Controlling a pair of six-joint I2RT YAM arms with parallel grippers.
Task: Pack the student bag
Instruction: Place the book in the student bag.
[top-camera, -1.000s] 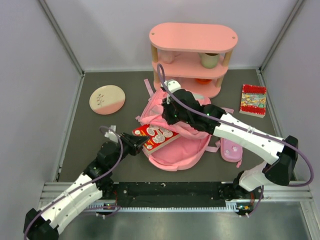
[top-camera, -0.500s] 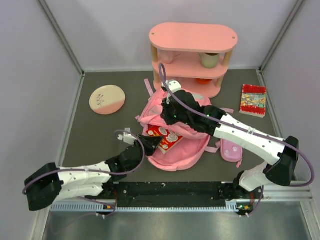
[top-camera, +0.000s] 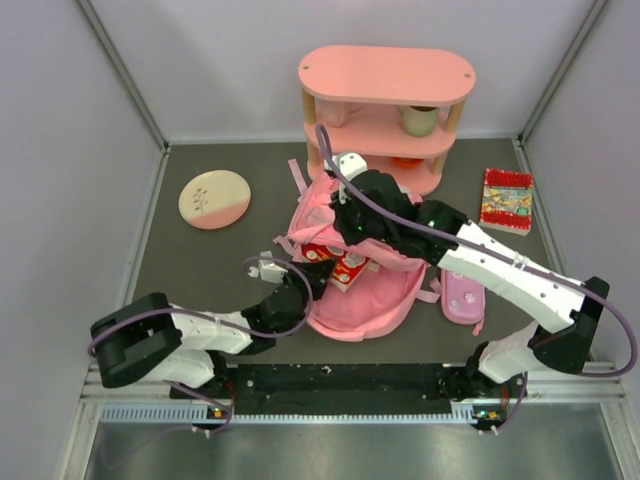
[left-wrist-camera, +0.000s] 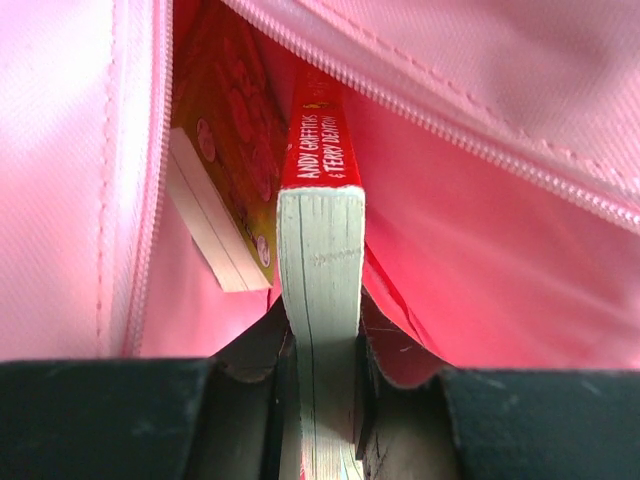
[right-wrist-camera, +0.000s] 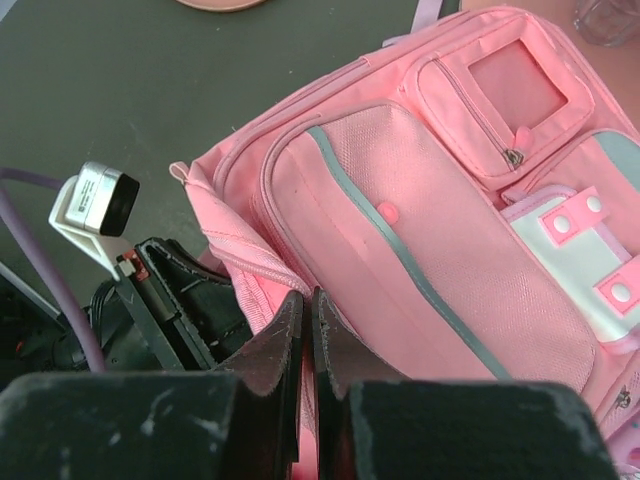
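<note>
The red book (left-wrist-camera: 321, 230) is standing on edge and points into the open space beside the second book (left-wrist-camera: 228, 160). My left gripper should keep pushing it deeper until both books sit together.
The pink student bag (top-camera: 370, 300) lies in the middle of the table with its main opening facing the front. My left gripper (top-camera: 308, 281) is shut on a red book (top-camera: 345, 266) and holds it end-first, spine up, inside the opening. In the left wrist view the book (left-wrist-camera: 320, 230) stands on edge between my fingers, with pink lining (left-wrist-camera: 480, 240) around it. A second book (left-wrist-camera: 232, 150) lies inside at the left. My right gripper (right-wrist-camera: 308, 325) is shut on the bag's opening edge (right-wrist-camera: 245, 262) and holds it up. The bag's front pockets (right-wrist-camera: 420, 230) show in the right wrist view.
A pink three-tier shelf (top-camera: 385, 110) with a cup (top-camera: 420, 120) stands behind the bag. A pink-and-cream plate (top-camera: 214, 198) lies at the back left. A red patterned book (top-camera: 507, 200) lies at the right. A purple-pink pencil case (top-camera: 462, 298) lies beside the bag's right side.
My left arm has swung right and forward, carrying the red book from the mouth of the bag deeper inside. My right gripper has kept its hold on the bag's edge.
</note>
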